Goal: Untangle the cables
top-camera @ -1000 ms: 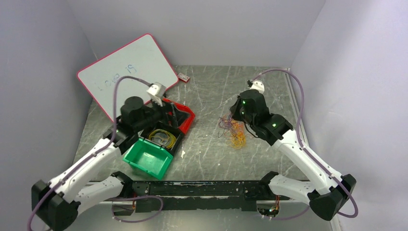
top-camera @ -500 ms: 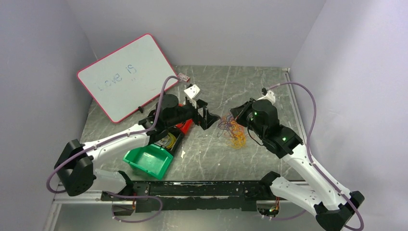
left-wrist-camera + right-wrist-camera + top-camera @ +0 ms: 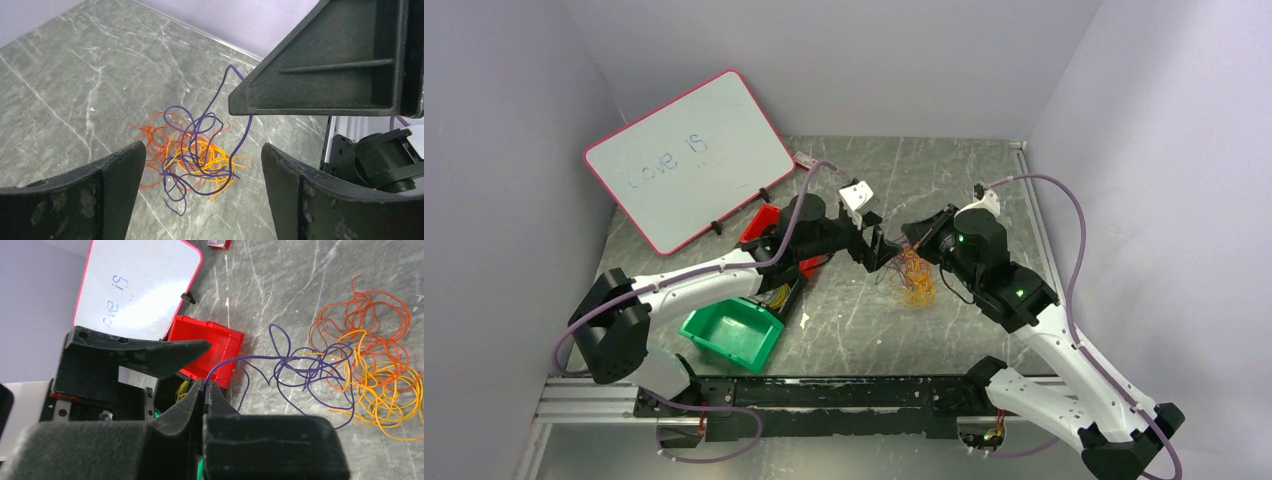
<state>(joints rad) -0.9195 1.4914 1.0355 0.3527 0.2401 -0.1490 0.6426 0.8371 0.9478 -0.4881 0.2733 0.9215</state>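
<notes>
The purple cable's loops (image 3: 345, 365) are tangled with the yellow cable, so my left gripper should grab the raised piece of the purple cable while my right gripper moves down to hold the yellow loops (image 3: 918, 287).
The cables (image 3: 912, 277) lie as a tangle of orange, yellow and purple loops on the table's middle right. My right gripper (image 3: 916, 231) is shut on a purple cable (image 3: 300, 360) at its tips (image 3: 205, 385) and holds that strand up from the tangle; the loops of the purple cable stay meshed with the orange (image 3: 370, 315) and yellow (image 3: 385, 390) ones. My left gripper (image 3: 880, 250) is open, hovering just left of and above the tangle (image 3: 200, 155), which shows between its jaws. The right gripper's finger (image 3: 325, 75) hangs close in front of it.
A red bin (image 3: 762, 222), a black bin holding yellow cables (image 3: 769, 290) and a green bin (image 3: 732, 335) sit at the left under the left arm. A pink-framed whiteboard (image 3: 689, 160) leans at the back left, with a small red-white item (image 3: 804, 158) beside it.
My left arm has swung from the bins rightward to the tangle, jaws open. My right gripper has turned and shifted slightly, still holding the purple strand.
</notes>
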